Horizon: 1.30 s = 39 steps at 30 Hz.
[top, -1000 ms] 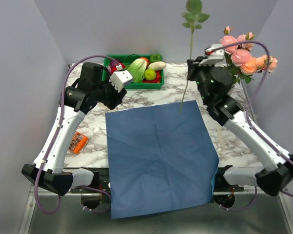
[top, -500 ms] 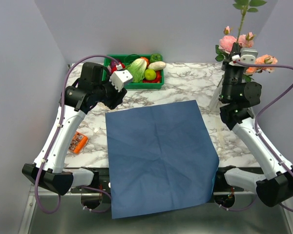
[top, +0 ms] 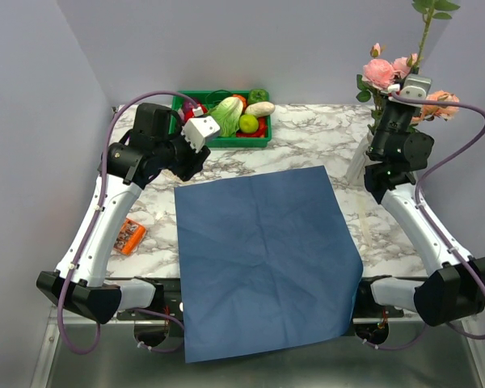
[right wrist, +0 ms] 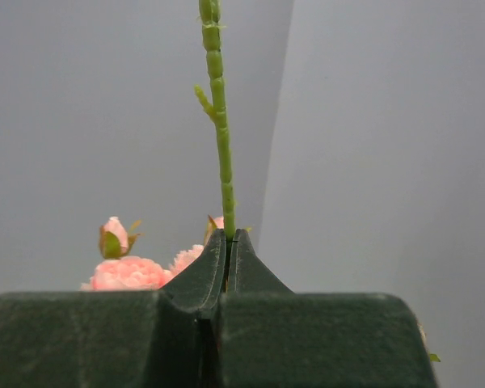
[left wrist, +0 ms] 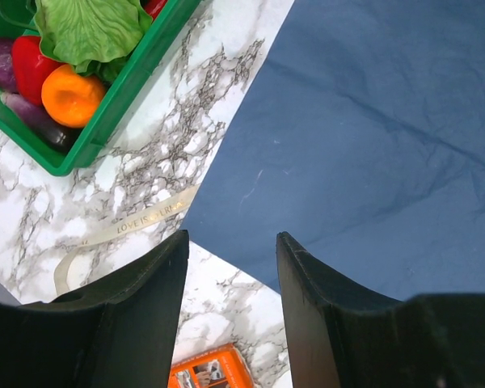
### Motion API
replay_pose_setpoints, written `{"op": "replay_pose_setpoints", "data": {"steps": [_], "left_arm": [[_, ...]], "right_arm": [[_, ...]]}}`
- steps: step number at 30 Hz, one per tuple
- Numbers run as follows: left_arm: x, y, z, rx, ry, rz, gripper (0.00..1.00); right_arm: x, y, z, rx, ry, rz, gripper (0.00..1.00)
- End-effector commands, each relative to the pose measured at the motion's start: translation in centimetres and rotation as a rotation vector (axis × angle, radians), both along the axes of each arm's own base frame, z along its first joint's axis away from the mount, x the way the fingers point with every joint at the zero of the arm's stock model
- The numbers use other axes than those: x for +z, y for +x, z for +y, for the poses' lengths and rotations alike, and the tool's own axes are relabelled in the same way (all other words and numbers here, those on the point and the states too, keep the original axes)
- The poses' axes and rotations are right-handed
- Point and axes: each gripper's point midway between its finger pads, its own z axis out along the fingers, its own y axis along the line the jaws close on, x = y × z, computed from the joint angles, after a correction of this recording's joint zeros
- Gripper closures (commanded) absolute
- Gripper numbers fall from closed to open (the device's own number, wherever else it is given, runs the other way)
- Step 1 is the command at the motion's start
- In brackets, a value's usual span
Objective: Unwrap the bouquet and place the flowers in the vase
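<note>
My right gripper is lowering the green stem (top: pixel 424 40), which stands upright beside the pink roses. It should go on lowering the stem a little, and then let go while the stem is still high, so that it drops the rest of the way into the whitish vase.
The blue paper (top: pixel 263 259) lies unfolded and flat on the marble table (top: pixel 323 141). My right gripper (top: pixel 407 90) is raised at the back right, shut on the thin, leafy green stem of some cream roses, which points straight up (right wrist: pixel 218 97). Right behind the gripper (right wrist: pixel 229 236) stand the pink and peach roses (top: pixel 380 71) (right wrist: pixel 129 273). Below them the whitish vase (top: pixel 357 166) shows partly, behind my right arm. My left gripper (top: pixel 196 133) hangs open and empty over the paper's back left corner (left wrist: pixel 372 145), fingers apart (left wrist: pixel 230 242).
A green crate (top: pixel 224 142) of vegetables sits at the back centre and shows again (left wrist: pixel 113 97) in the left wrist view. A cream printed ribbon (left wrist: pixel 129 226) lies by the paper's corner. An orange packet (top: pixel 128 236) rests at the left edge. A pale strip (top: pixel 364 218) lies right of the paper.
My right arm has swung from just right of the back centre to the back right with the sprig, lifting its stem away from the paper and up beside the roses. The left arm stayed still.
</note>
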Motion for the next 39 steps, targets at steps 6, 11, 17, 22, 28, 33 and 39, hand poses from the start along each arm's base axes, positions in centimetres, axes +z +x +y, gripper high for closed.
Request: {"op": "replay_pose_setpoints", "data": {"steps": [6, 11, 17, 22, 28, 33, 39], "left_arm": [[-0.4, 0.4, 0.1, -0.016, 0.016, -0.002, 0.44], [-0.5, 0.7, 0.1, -0.019, 0.021, 0.004, 0.44], [-1.0, 1.0, 0.2, -0.018, 0.027, 0.01, 0.44], [-1.1, 1.1, 0.2, -0.018, 0.029, 0.013, 0.44], [-1.1, 1.0, 0.3, -0.013, 0.023, 0.016, 0.44], [-0.9, 0.7, 0.2, -0.01, 0.015, 0.014, 0.44], [-0.6, 0.4, 0.3, -0.006, 0.006, 0.008, 0.44]], "right_arm": [[-0.2, 0.3, -4.1, -0.121, 0.107, -0.101, 0.99], [-0.5, 1.3, -4.4, -0.127, 0.145, -0.118, 0.99], [-2.2, 2.3, -4.6, -0.143, 0.161, -0.089, 0.99], [-5.6, 2.0, -5.2, -0.163, 0.228, -0.03, 0.98], [-9.2, 1.4, -4.0, -0.117, 0.263, 0.054, 0.76], [-10.4, 1.6, -3.5, -0.092, 0.281, 0.12, 0.41], [-12.2, 1.6, -2.6, -0.041, 0.326, 0.215, 0.22]]}}
